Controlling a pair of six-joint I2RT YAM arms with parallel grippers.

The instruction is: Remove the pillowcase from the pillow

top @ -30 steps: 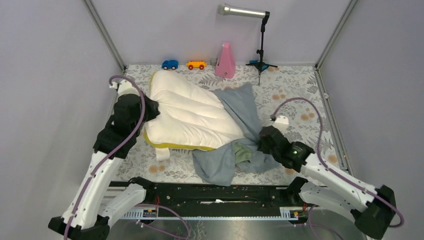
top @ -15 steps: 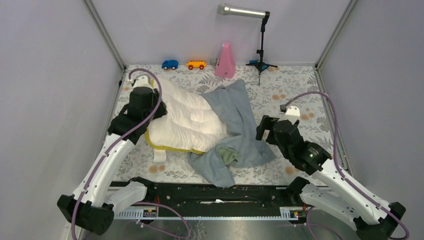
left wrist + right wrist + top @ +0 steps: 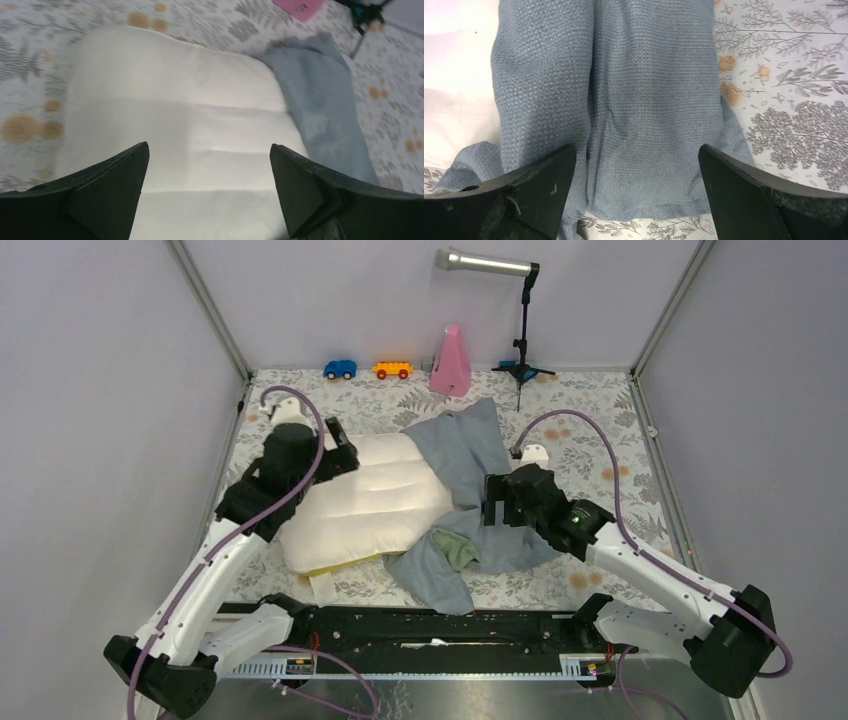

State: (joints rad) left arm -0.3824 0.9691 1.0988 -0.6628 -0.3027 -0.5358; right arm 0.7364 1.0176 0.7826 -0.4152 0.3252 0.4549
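I should move my right gripper to the fold at the beige-olive band (image 3: 456,548) and pull from there, because it is hovering over the pillowcase's flat part (image 3: 508,548), away from the pillow.
The cream pillow (image 3: 365,505) lies flat on the table's left half, quilted seams up (image 3: 175,125). The blue-grey pillowcase (image 3: 470,455) is crumpled against the pillow's right edge, with its beige-olive band (image 3: 460,552) showing near the front. My left gripper (image 3: 340,445) hovers open over the pillow's far left corner with nothing between its fingers (image 3: 210,165). My right gripper (image 3: 495,502) stands open just above the pillowcase (image 3: 649,100), also holding nothing (image 3: 636,160). A strip of pillow (image 3: 454,75) shows at the left of the right wrist view.
A pink cone-shaped object (image 3: 452,362), a blue toy car (image 3: 340,369), an orange toy car (image 3: 392,369) and a microphone stand (image 3: 522,340) line the back edge. Grey walls close in the floral tablecloth (image 3: 600,440) on three sides.
Both grippers have opened. The left let go of the raised pillow, which has dropped flat. The right released the pillowcase and moved up and left over it.
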